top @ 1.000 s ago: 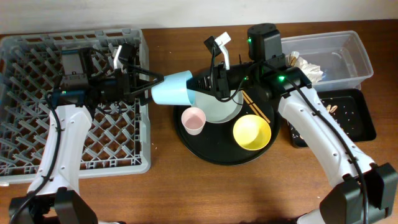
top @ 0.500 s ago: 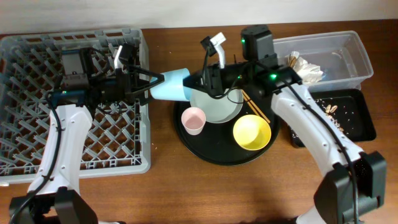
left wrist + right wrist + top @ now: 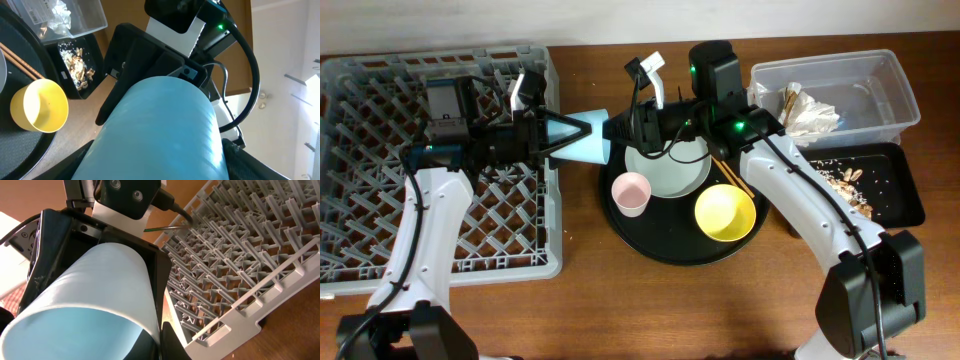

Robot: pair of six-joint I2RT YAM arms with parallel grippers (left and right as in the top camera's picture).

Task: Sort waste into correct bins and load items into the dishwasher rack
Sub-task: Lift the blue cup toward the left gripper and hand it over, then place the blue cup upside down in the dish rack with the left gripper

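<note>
The robot's right gripper is pinching the light-blue cup's rim (image 3: 604,137), so it should open and move away before the left gripper lowers the cup into the dishwasher rack (image 3: 522,221).
The light-blue cup (image 3: 582,138) hangs on its side in the air between the dishwasher rack (image 3: 380,230) and the round black tray (image 3: 660,245). My left gripper (image 3: 555,135) is closing around its base end, and the cup fills the left wrist view (image 3: 160,130). My right gripper (image 3: 620,130) pinches the cup's rim (image 3: 95,295), one finger inside and one outside (image 3: 157,335). The grey plate (image 3: 670,172), pink cup (image 3: 631,191), yellow bowl (image 3: 725,212) and chopsticks (image 3: 730,175) lie on the round tray.
The clear tub (image 3: 890,75) at the back right holds the white napkin (image 3: 810,110). The flat black tray (image 3: 905,195) in front of it holds brownish scraps (image 3: 840,175). The rack's near wall (image 3: 280,280) stands just beside the cup.
My right arm has moved left, holding the cup's rim. The cup has shifted a little left towards the rack and turned more side-on.
</note>
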